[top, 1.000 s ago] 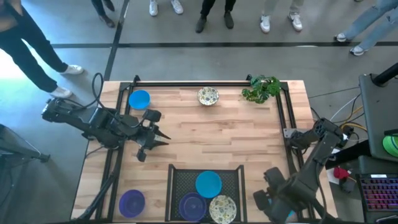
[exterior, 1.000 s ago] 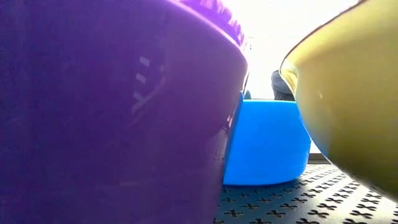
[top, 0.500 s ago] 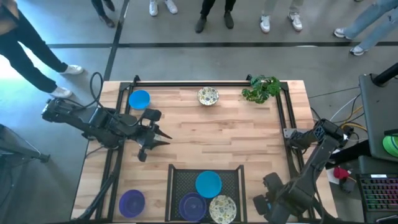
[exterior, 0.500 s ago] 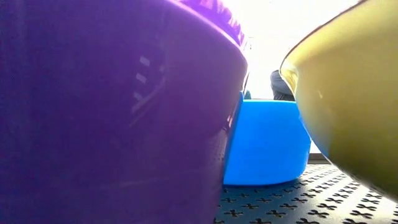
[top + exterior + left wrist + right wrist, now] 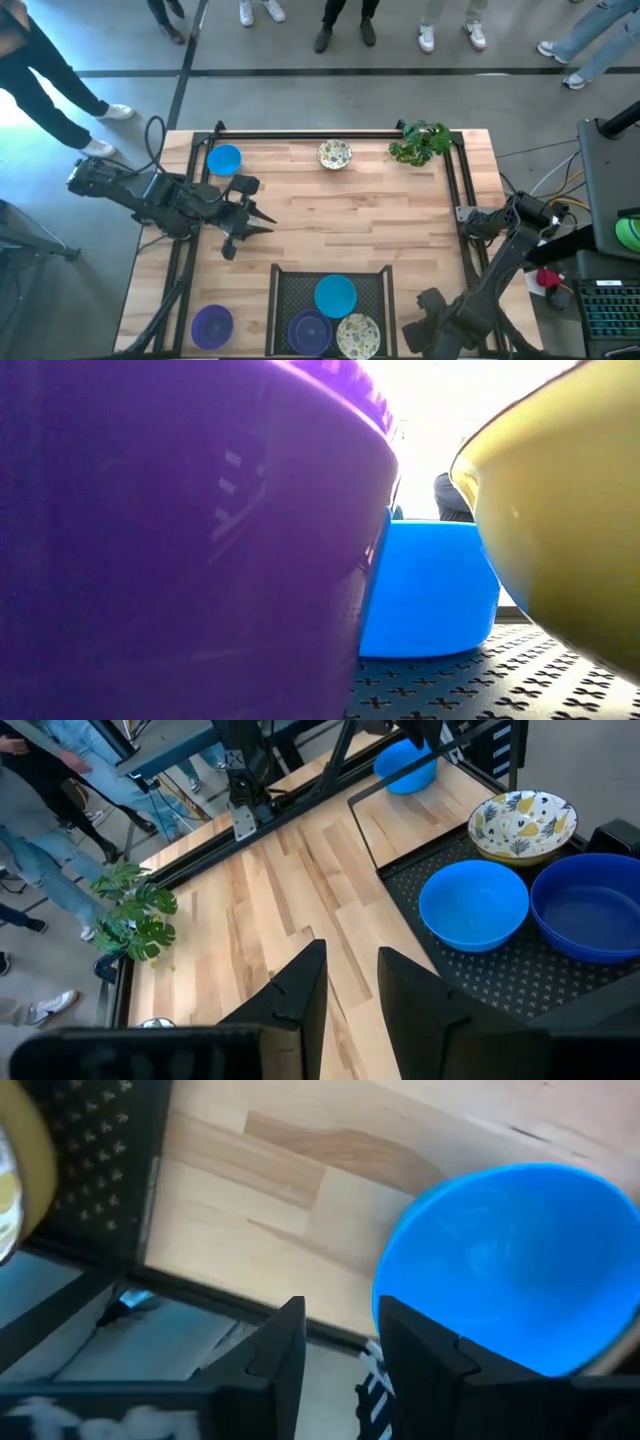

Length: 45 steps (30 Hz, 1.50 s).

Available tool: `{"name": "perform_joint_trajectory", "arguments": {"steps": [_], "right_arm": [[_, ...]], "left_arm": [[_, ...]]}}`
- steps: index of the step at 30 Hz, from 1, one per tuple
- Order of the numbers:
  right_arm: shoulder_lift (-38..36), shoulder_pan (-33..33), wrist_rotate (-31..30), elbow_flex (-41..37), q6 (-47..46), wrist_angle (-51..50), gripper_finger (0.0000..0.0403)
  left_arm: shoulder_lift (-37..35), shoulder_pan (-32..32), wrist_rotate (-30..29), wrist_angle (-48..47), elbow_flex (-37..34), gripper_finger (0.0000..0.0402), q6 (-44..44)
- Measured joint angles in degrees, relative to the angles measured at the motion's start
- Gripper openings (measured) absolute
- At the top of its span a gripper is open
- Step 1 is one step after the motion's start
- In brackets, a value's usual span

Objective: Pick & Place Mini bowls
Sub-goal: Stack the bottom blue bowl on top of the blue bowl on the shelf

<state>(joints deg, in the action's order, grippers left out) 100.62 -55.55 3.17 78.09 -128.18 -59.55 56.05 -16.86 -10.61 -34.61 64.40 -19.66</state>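
My right gripper should keep moving down, as its open fingers line up across the bright blue bowl's free rim (image 5: 379,1275), until they straddle its side (image 5: 390,1245), and then it should close.
A bright blue mini bowl (image 5: 510,1260) sits on its base on the wood near the table's near right edge, also seen in the left wrist view (image 5: 405,765). My right gripper (image 5: 340,1315) is open right beside it, one finger (image 5: 425,1355) in front of its rim. In the high view the right arm covers this bowl. Blue (image 5: 335,296), purple (image 5: 308,330) and cream patterned (image 5: 357,335) bowls stand in the black mesh tray (image 5: 290,285). Loose bowls: blue (image 5: 224,159), cream (image 5: 335,154), purple (image 5: 212,324). My left gripper (image 5: 258,222) waits open at centre left. My right gripper comes at the blue bowl's rim (image 5: 390,1295) from above. One finger stands over that rim and hides it. I cannot tell whether it touches. The bowl rests on the table.
A leafy green plant (image 5: 420,143) stands at the far right corner. A black frame rail (image 5: 330,134) runs along the table's far edge. Bare wood (image 5: 350,220) lies between the tray and the far bowls. People's legs show beyond the far edge.
My right arm has shifted a little toward the table's near edge and left. The bowls in the tray and on the wood have kept their places.
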Motion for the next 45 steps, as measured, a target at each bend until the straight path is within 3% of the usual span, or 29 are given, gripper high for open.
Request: {"name": "perform_joint_trajectory", "arguments": {"steps": [10,30,39,45], "right_arm": [[0.00,-0.26,3.01,-4.60,-0.01,2.97,0.0132],[1.98,-0.94,3.02,-8.68,-1.99,8.35,0.0131],[3.18,-0.94,2.89,-8.79,-1.73,9.17,0.0100],[4.18,-0.94,2.87,-8.79,-1.72,9.38,0.0053]], "left_arm": [[0.00,0.02,0.00,-0.07,0.00,0.0096,-0.17],[0.00,0.02,0.22,-0.78,-0.04,0.0096,0.17],[0.00,0.00,0.24,-0.72,-0.04,0.0096,0.17],[0.00,0.00,0.24,-0.68,-0.04,0.0096,0.17]]}}
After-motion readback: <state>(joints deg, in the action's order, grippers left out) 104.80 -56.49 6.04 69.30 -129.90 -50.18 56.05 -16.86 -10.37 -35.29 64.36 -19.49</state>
